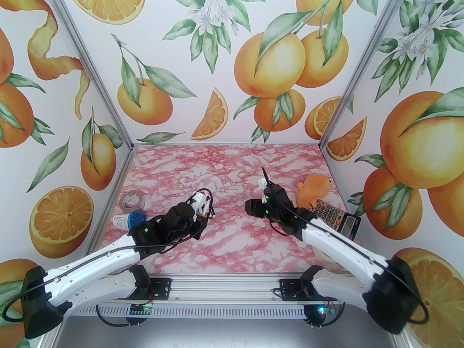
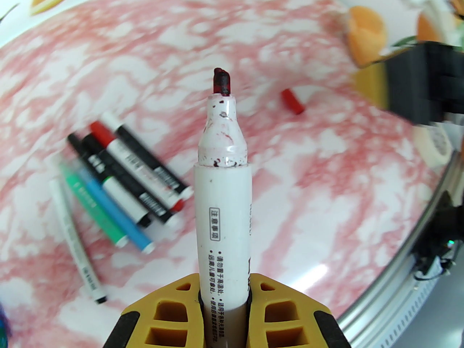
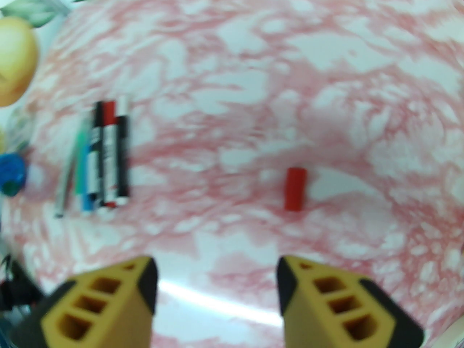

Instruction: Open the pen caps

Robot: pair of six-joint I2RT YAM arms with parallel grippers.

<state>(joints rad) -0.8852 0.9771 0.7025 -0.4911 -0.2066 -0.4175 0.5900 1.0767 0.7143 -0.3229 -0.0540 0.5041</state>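
The red cap is off the held pen's tip, so the robot's left gripper keeps on to the open spot beside the bunched pens and lets go of the pen there.
In the left wrist view my left gripper (image 2: 224, 285) is shut on a white pen (image 2: 223, 208) that points away from the camera. Its cap is off and its dark red tip (image 2: 221, 82) is bare. A red pen cap (image 2: 292, 101) lies loose on the marbled table beyond the tip. The right wrist view shows the same red cap (image 3: 294, 189) ahead of my right gripper (image 3: 217, 266), which hangs open above the table with nothing between its fingers. Several capped pens (image 2: 119, 179) lie bunched side by side to the left; the bunch of pens (image 3: 101, 158) shows there too.
A tape roll (image 1: 131, 200) and a blue-lidded bottle (image 1: 128, 220) sit at the table's left edge. An orange toy (image 1: 313, 190) and a calculator (image 1: 335, 214) are at the right. Printed walls close in three sides. The right arm (image 2: 424, 85) hangs near the held pen's tip.
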